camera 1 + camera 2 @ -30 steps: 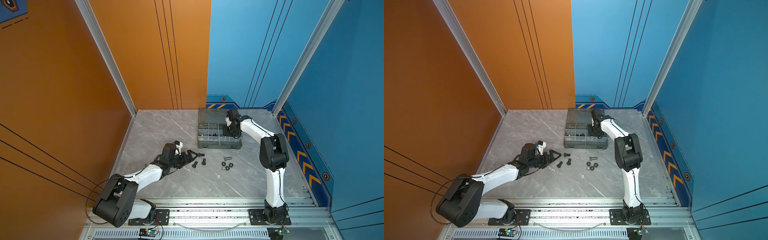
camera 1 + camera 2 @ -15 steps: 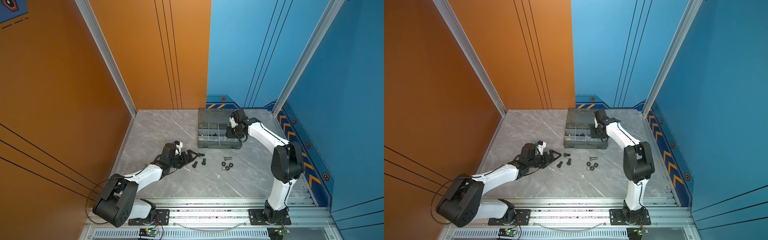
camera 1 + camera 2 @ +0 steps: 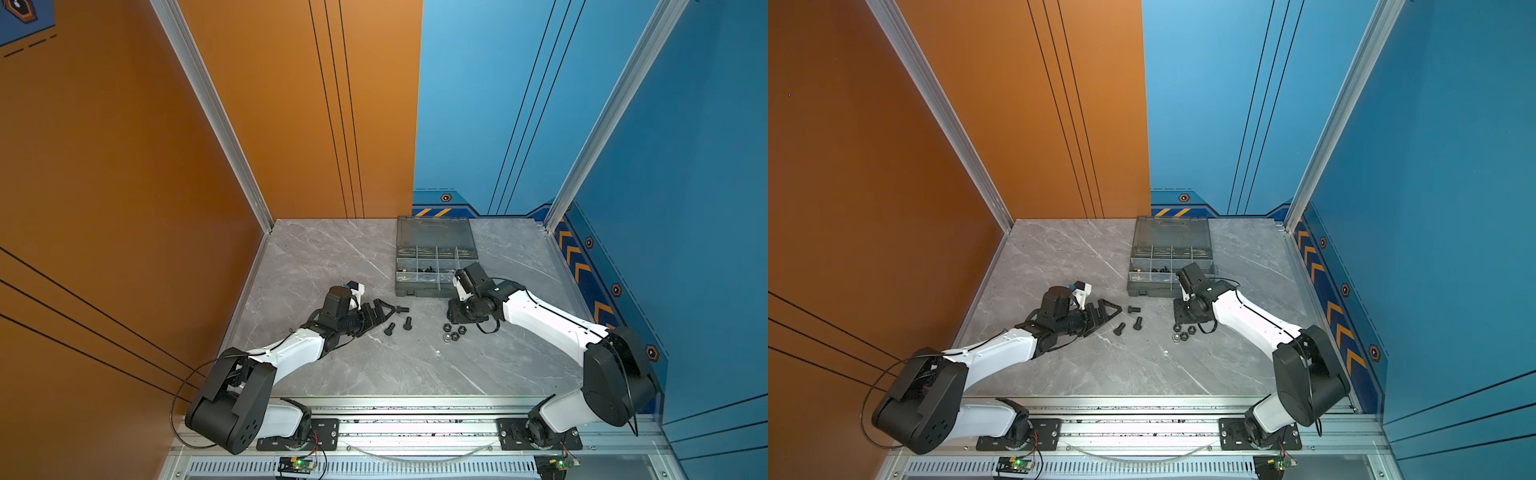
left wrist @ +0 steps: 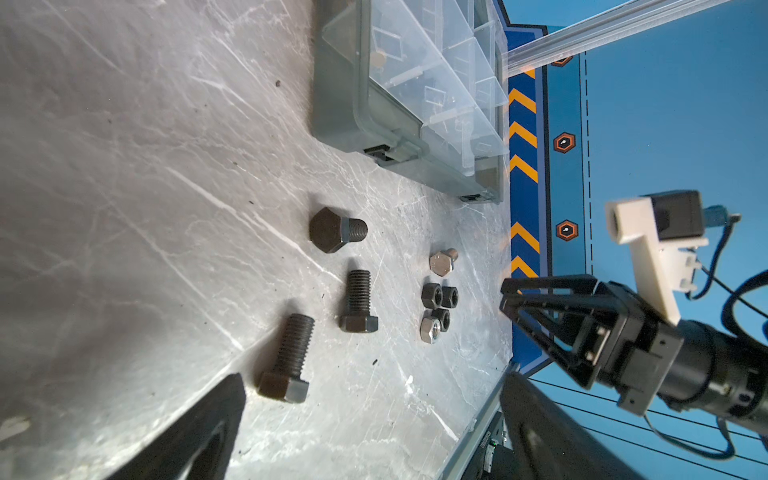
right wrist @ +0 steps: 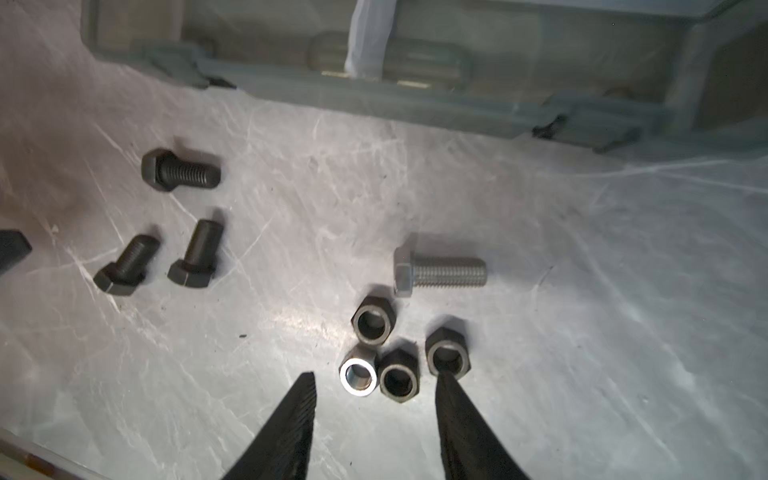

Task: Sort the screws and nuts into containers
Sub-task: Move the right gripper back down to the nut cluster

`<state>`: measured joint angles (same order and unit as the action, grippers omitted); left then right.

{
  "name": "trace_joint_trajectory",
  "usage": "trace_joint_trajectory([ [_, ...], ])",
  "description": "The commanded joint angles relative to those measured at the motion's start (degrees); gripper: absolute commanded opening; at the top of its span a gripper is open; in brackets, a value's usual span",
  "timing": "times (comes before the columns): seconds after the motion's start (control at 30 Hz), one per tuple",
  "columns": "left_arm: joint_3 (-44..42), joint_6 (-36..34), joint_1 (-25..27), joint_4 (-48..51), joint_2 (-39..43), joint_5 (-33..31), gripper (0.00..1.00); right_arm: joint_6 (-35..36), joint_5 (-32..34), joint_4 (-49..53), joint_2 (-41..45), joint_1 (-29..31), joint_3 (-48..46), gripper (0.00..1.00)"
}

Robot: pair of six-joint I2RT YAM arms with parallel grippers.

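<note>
I keep lowering my right gripper toward the silver nut until both fingers straddle it, as the silver nut's outer side (image 5: 342, 374) is free for one finger.
Three black screws (image 3: 402, 309) (image 4: 357, 307) lie on the grey table just ahead of my left gripper (image 3: 388, 313) (image 4: 374, 376), which rests low and wide open, holding nothing. Several nuts (image 3: 454, 332) (image 5: 399, 380), black and one silver, cluster beside a silver screw (image 5: 440, 272) (image 4: 442, 262). My right gripper (image 3: 455, 313) (image 5: 375, 374) hangs open right over that cluster, one fingertip (image 5: 446, 386) overlapping a black nut. The containers are compartments of the grey organizer case (image 3: 419, 291) (image 5: 415, 95), standing open behind; some hold small dark pieces (image 3: 428, 269).
The case's lid (image 3: 434, 230) lies flat toward the back wall. Orange wall on the left, blue wall on the right, a metal rail (image 3: 415, 419) along the front edge. Bare marble tabletop (image 3: 332, 257) stretches left of the case.
My right arm has swung from above the case down to the nuts on the table, its jaws opening wider. The left arm has stayed still.
</note>
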<state>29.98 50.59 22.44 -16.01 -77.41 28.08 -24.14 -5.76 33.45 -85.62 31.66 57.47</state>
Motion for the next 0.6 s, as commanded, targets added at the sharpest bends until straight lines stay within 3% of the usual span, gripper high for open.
trace_joint_trajectory([
  [0.0, 0.09, -0.72, -0.46, 0.36, 0.30, -0.05, 0.98, -1.06, 0.65, -2.46, 1.16, 1.90, -1.95, 0.50],
  [0.37, -0.84, -0.81, -0.55, 1.35, 1.90, -0.85, 0.98, 9.30, 0.15, -5.34, -3.22, 2.45, -2.60, 0.50],
  [0.57, -0.63, -0.91, -0.55, 1.71, 1.84, -1.00, 0.98, 11.43, -0.73, -4.62, -7.08, 3.21, -1.57, 0.49],
])
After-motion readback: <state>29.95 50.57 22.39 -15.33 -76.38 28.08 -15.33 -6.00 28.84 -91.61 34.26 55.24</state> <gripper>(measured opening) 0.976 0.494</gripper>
